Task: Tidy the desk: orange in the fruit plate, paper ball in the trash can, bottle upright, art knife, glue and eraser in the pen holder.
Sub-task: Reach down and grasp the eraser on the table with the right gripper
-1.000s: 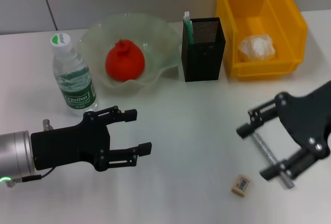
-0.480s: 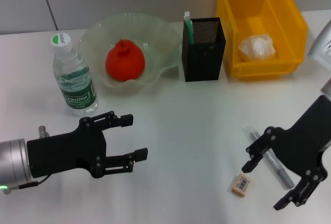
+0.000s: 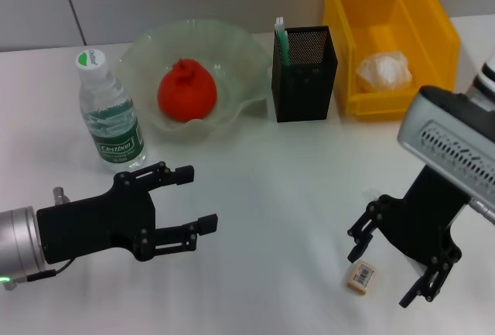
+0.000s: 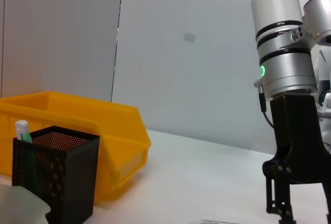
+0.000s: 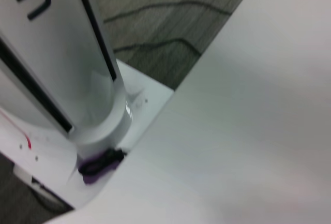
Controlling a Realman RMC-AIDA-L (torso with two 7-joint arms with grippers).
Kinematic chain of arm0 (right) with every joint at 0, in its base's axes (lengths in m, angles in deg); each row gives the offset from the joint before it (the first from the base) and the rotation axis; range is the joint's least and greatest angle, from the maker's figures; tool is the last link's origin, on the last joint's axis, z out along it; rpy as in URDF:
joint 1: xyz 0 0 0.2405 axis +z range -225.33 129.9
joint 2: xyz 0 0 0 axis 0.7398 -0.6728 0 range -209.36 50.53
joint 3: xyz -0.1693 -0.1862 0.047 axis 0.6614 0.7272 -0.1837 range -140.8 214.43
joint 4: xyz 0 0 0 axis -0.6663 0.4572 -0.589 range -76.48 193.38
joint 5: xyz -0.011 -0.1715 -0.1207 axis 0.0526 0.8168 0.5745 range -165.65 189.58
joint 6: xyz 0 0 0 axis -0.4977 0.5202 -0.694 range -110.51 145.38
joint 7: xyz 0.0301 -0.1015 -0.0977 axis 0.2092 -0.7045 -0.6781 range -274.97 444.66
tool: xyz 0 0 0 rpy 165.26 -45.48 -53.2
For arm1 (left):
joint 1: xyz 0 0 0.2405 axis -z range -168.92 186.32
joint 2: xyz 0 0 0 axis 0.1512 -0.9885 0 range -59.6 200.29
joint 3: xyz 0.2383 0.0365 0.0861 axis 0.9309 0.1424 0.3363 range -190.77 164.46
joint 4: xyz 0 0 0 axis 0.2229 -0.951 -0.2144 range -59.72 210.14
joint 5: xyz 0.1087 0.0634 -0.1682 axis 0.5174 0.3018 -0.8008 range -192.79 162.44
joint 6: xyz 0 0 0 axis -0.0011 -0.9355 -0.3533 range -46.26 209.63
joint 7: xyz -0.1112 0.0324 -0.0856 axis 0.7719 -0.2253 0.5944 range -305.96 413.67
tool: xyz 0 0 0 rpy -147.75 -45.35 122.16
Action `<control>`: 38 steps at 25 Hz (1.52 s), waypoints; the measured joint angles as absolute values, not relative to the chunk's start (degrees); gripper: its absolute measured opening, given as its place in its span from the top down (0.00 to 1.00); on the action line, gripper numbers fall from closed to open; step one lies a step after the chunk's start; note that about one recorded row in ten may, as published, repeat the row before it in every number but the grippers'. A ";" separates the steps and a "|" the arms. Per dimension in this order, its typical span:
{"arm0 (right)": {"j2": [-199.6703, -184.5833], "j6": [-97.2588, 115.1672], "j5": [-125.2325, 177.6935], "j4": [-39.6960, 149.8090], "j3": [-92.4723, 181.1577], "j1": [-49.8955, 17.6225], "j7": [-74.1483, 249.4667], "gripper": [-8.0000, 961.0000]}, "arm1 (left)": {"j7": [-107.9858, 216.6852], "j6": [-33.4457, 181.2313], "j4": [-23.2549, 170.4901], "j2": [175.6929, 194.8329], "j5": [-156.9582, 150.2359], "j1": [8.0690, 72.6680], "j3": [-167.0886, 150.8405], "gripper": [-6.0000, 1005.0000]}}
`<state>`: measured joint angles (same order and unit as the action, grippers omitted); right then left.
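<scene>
My right gripper keeps going toward the eraser and closes on its long sides [image 3: 369, 282], as its open fingers are lined up across the eraser's narrow width [image 3: 361, 278].
The orange [image 3: 186, 91] lies in the pale green fruit plate [image 3: 236, 49]. To its left the bottle [image 3: 110, 114] stands upright. The black mesh pen holder [image 3: 304, 74] has a white-and-green stick [image 3: 281, 39] in one corner, probably the glue. The paper ball [image 3: 382, 71] rests in the yellow trash can [image 3: 387, 10]. The tan eraser [image 3: 360, 276] lies near the front edge. My right gripper [image 3: 384, 273] hangs open just above and beside it. The art knife is hidden under that gripper. My left gripper [image 3: 197, 197] is open and empty in front of the bottle.
The white table [image 3: 271, 172] spreads between both arms. In the left wrist view the pen holder [image 4: 57, 175] and trash can [image 4: 77, 125] stand at the far side, with the right arm [image 4: 287, 79] nearby. The right wrist view shows the table edge [image 5: 170, 105] and floor.
My right arm has swung in and towards the front edge, from over the art knife to beside the eraser, and now covers the knife. My left gripper has drifted slightly to the left, still open.
</scene>
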<state>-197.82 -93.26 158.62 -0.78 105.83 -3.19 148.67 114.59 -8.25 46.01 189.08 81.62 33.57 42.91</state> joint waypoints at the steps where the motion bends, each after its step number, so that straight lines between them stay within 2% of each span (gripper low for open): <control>1: -197.95 -92.37 159.09 -1.09 107.79 -2.88 148.67 0.18 | 114.59 -8.15 46.02 189.08 81.61 33.65 42.92 0.17; 30: -199.10 -85.10 160.89 -3.92 125.26 -2.84 150.04 0.19 | 115.30 -7.69 45.50 188.90 80.95 34.10 42.83 0.17; 35: -199.12 -83.23 160.27 -3.97 126.88 -3.06 150.55 0.25 | 115.36 -7.88 45.41 188.83 80.52 33.97 42.83 0.17; 38: -199.13 -82.81 160.23 -3.95 127.25 -3.13 150.58 0.36 | 115.38 -7.89 45.41 188.77 80.21 33.82 42.83 0.17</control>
